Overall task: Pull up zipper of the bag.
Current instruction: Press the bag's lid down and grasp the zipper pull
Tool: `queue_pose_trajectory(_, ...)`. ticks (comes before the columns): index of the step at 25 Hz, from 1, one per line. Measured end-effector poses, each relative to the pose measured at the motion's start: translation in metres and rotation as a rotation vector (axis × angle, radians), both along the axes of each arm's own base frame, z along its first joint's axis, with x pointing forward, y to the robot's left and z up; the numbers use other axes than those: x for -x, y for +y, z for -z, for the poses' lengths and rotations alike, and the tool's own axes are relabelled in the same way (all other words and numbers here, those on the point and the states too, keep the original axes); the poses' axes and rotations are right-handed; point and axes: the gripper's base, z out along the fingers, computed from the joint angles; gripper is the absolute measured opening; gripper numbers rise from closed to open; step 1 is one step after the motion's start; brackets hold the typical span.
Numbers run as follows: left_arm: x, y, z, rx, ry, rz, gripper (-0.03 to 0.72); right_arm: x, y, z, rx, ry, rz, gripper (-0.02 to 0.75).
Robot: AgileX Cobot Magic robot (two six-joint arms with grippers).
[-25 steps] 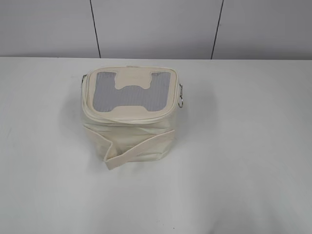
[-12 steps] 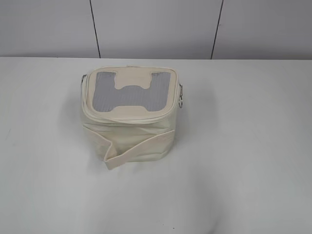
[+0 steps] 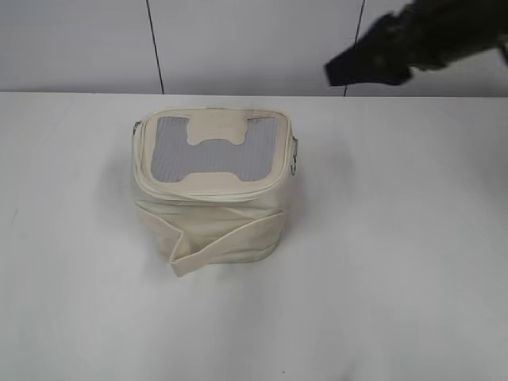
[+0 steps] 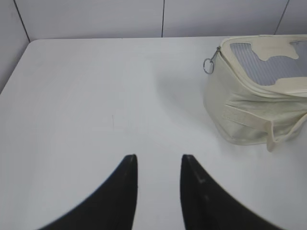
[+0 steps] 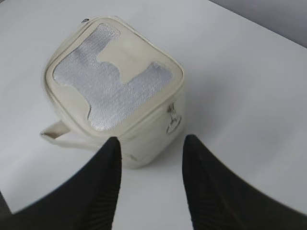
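The seam (image 3: 149,186) bends from the metal ring (image 4: 209,66) around the lid's corner, so I expect the ring to slide around to the front of the bag when I pull.
A cream bag (image 3: 210,186) with a grey mesh panel on its lid stands on the white table. It shows in the left wrist view (image 4: 259,91) and the right wrist view (image 5: 115,86) too. A metal ring hangs on its right side (image 3: 294,163), seen closer in the right wrist view (image 5: 173,125), and another on its left side (image 4: 208,65). My right gripper (image 5: 151,143) is open and empty, high above the table to the right of the bag; its arm (image 3: 413,40) is a dark blur at top right. My left gripper (image 4: 158,160) is open and empty, left of the bag.
A loose cream strap (image 3: 214,250) sticks out from the bag's front. The white table (image 3: 397,238) ends at a grey panelled wall (image 3: 254,44) behind the bag. The table's left edge (image 4: 14,67) shows in the left wrist view.
My right arm has come into the exterior view at the top right, blurred. The bag has not moved.
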Motion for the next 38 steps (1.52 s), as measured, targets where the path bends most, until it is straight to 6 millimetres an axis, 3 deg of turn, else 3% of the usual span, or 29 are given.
queue_pose_trajectory(4, 0.0, 0.0, 0.0, 0.001, -0.001, 0.0, 0.237, -0.08, 0.06, 0.024, 0.042, 0.06, -0.181, 0.344)
queue_pose_trajectory(5, 0.0, 0.0, 0.0, 0.001, -0.001, 0.0, 0.237, -0.096, 0.075, 0.036, 0.045, 0.092, -0.229, 0.344)
queue_pose_trajectory(8, -0.004, 0.0, 0.0, 0.001, 0.021, 0.0, 0.237, -0.142, 0.109, 0.048, 0.023, 0.123, -0.367, 0.351)
queue_pose_trajectory(13, -0.013, 0.0, 0.0, 0.002, 0.074, 0.0, 0.239, -0.186, 0.143, 0.065, -0.017, 0.131, -0.466, 0.358)
queue_pose_trajectory(16, -0.014, 0.0, 0.0, 0.002, 0.083, 0.0, 0.239, -0.19, 0.164, 0.072, -0.028, 0.129, -0.511, 0.361)
queue_pose_trajectory(23, -0.014, 0.0, 0.0, 0.002, 0.083, 0.0, 0.239, -0.172, 0.206, 0.091, -0.022, 0.155, -0.593, 0.365)
queue_pose_trajectory(27, -0.014, 0.0, 0.0, 0.002, 0.083, 0.0, 0.239, -0.172, 0.209, 0.097, -0.022, 0.164, -0.583, 0.368)
queue_pose_trajectory(32, -0.014, 0.0, 0.0, 0.002, 0.083, 0.0, 0.239, -0.177, 0.209, 0.119, 0.002, 0.201, -0.562, 0.364)
queue_pose_trajectory(34, -0.014, 0.0, 0.0, 0.002, 0.085, 0.0, 0.239, -0.177, 0.21, 0.123, -0.003, 0.215, -0.558, 0.295)
queue_pose_trajectory(36, -0.017, 0.0, -0.003, -0.012, 0.088, 0.007, 0.241, -0.177, 0.21, 0.12, -0.005, 0.214, -0.561, 0.128)
queue_pose_trajectory(38, -0.024, 0.0, -0.01, -0.04, 0.077, 0.019, 0.253, -0.177, 0.21, 0.121, -0.005, 0.221, -0.561, 0.094)
